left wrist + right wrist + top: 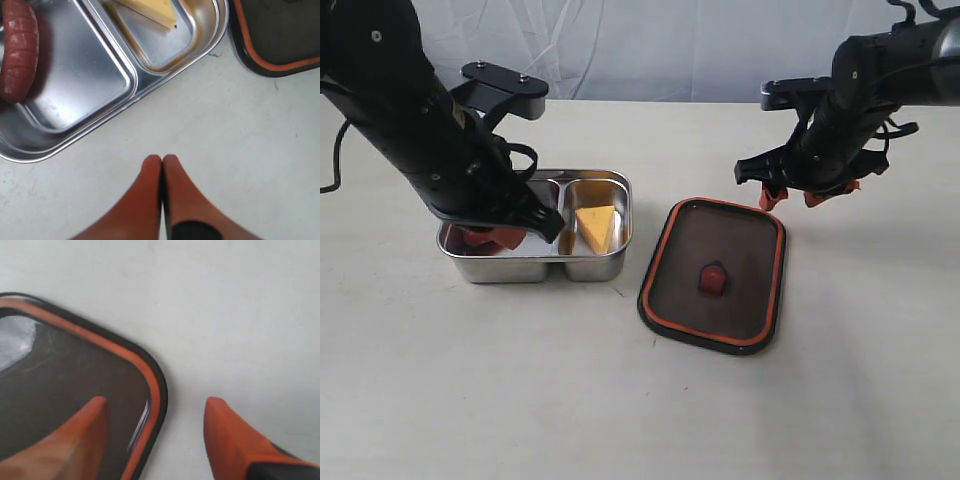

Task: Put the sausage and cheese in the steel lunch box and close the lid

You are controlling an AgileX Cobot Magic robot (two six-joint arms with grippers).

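Note:
The lid [720, 245] is by my right gripper and the steel lunch box is by my left gripper, so I should lift the lid by its corner [776, 218] and hand it over.
The steel lunch box [595, 266] stands left of centre on the table. The yellow cheese [597, 228] lies in its right compartment, and the red sausage [18, 52] in the left one, mostly behind my left arm in the exterior view. My left gripper [162, 159] is shut and empty, just outside the box rim [150, 89]. The dark lid [716, 272] with orange rim lies flat to the right of the box, valve [712, 278] up. My right gripper [156, 404] is open above the lid's far right corner [152, 385], one finger over the lid, the other over the table.
The pale table [470, 380] carries nothing else. A light cloth backdrop [650, 45] runs along the far edge.

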